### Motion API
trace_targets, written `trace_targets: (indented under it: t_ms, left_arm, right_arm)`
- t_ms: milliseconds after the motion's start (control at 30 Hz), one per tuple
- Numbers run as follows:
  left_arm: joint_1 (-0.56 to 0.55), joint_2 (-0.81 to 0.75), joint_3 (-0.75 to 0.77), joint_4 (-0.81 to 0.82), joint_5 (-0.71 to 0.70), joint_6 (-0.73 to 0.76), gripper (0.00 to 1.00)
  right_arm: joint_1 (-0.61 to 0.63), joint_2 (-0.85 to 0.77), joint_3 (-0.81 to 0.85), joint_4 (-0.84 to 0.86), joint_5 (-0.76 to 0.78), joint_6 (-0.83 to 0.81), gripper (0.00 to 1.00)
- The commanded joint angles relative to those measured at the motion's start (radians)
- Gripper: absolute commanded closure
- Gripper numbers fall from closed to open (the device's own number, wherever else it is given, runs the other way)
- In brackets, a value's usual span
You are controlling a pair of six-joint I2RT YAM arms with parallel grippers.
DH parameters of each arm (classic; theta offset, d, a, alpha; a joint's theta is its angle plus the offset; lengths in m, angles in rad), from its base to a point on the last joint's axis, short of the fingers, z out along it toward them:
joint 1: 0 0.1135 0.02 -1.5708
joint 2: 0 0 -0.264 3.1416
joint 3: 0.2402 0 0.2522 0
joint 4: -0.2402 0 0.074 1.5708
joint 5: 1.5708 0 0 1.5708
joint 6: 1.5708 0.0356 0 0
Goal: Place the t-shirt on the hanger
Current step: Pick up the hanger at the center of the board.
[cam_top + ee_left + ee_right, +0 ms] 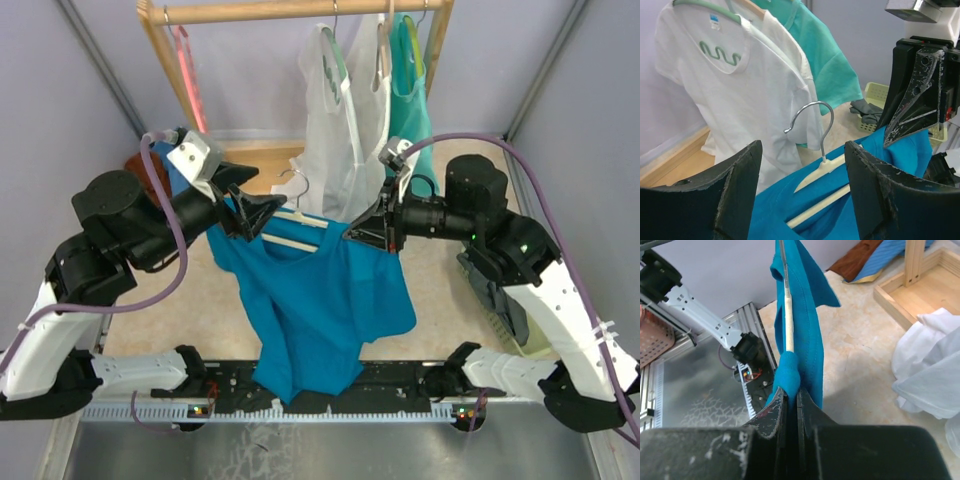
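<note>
The hanger is held only by my right gripper, by the t-shirt's shoulder (345, 246). My left gripper should therefore grab the hanger (298, 214) under its hook before my right gripper lets go.
The teal-blue t-shirt (320, 300) hangs in mid-air over the table, draped on the cream hanger (297, 240), whose silver hook (294, 184) points toward the rack. My right gripper (358, 228) is shut on the shirt's shoulder, pinching the blue cloth (792, 372) bunched over the end of the hanger bar (788, 310). My left gripper (265, 195) stands open at the shirt's other shoulder with nothing between its fingers. In the left wrist view the hanger (826, 166) and its hook (812, 112) show through the open left gripper (804, 147), with the collar (775, 205) below.
A wooden rack (300, 10) at the back carries a white t-shirt (340, 130), a mint-green top (410, 100) and a pink hanger (185, 60). A basket of grey clothes (495, 285) stands at the right. Brown and blue cloths (865, 257) lie at the far left.
</note>
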Motion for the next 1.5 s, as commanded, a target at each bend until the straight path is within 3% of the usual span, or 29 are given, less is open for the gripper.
trace_targets:
  t_ms: [0,500,833,933,1133,1167,1300,1400,1467]
  left_arm:
    - [0.004,-0.001,0.026,-0.009,-0.076,-0.023,0.27]
    - [0.004,0.093,-0.009,0.127,-0.03,-0.033,0.29]
    - [0.003,0.18,0.023,0.151,-0.099,-0.017,0.28]
    - [0.003,0.193,0.033,0.158,-0.117,-0.017,0.45]
    - [0.001,0.221,0.072,0.138,-0.17,-0.025,0.96]
    - [0.001,0.22,0.072,0.139,-0.173,-0.024,1.0]
    - [0.001,0.218,0.078,0.155,-0.159,-0.007,1.0]
    - [0.001,0.214,0.088,0.174,-0.135,0.019,1.0]
    - [0.001,0.216,0.111,0.18,-0.121,0.035,1.0]
  right_arm:
    - [-0.007,-0.007,0.08,0.089,0.064,0.036,1.0]
    - [-0.007,0.035,0.158,0.113,0.088,0.071,1.0]
    - [-0.007,0.048,0.2,0.095,0.067,0.057,1.0]
    - [-0.007,0.047,0.207,0.09,0.067,0.055,1.0]
    - [-0.007,0.042,0.215,0.094,0.075,0.057,1.0]
    - [-0.007,0.041,0.214,0.096,0.073,0.057,1.0]
    - [-0.007,0.031,0.198,0.111,0.072,0.06,1.0]
    - [-0.007,0.015,0.181,0.12,0.07,0.065,0.84]
    - [-0.007,0.009,0.189,0.114,0.064,0.062,0.65]
